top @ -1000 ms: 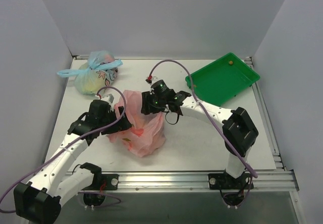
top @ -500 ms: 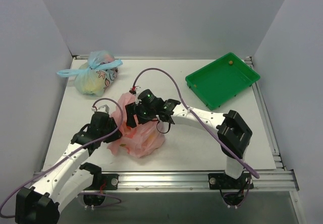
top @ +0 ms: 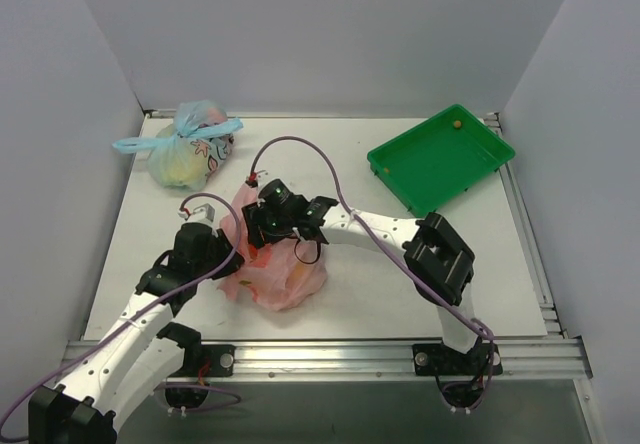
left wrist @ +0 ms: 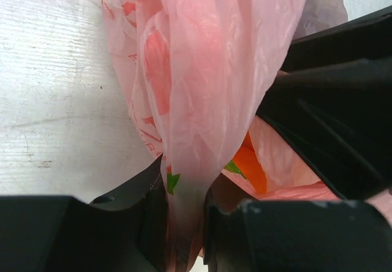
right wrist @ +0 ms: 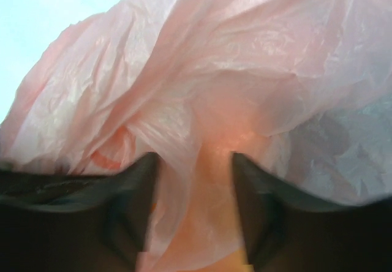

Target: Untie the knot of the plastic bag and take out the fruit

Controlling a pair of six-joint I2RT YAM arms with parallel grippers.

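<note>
Next, I pinch the film [right wrist: 195, 149] with my right gripper, pulling it toward the green tray to open the bag first, since pink film folds over the orange fruit [top: 262, 257].
The pink plastic bag [top: 280, 269] lies crumpled at the table's middle left. My left gripper [top: 226, 255] is at its left side, shut on a gathered fold of the bag [left wrist: 202, 100]; the pinch [left wrist: 184, 198] shows in the left wrist view. An orange fruit [left wrist: 254, 165] shows through the film beside it. My right gripper [top: 262, 230] is pressed into the bag's top. Its jaws [right wrist: 191, 180] stand apart, with a bulge of pink film [right wrist: 214, 155] between them. I cannot make out the knot in any view.
A second bag [top: 190, 154] with a light-blue tie sits at the back left. A green tray [top: 440, 159] holding one small orange piece lies at the back right. White walls close off the left, back and right sides.
My right gripper moved left and down into the bag's top, its jaws apart. My left gripper closed on a fold of the bag and drew slightly back and down.
</note>
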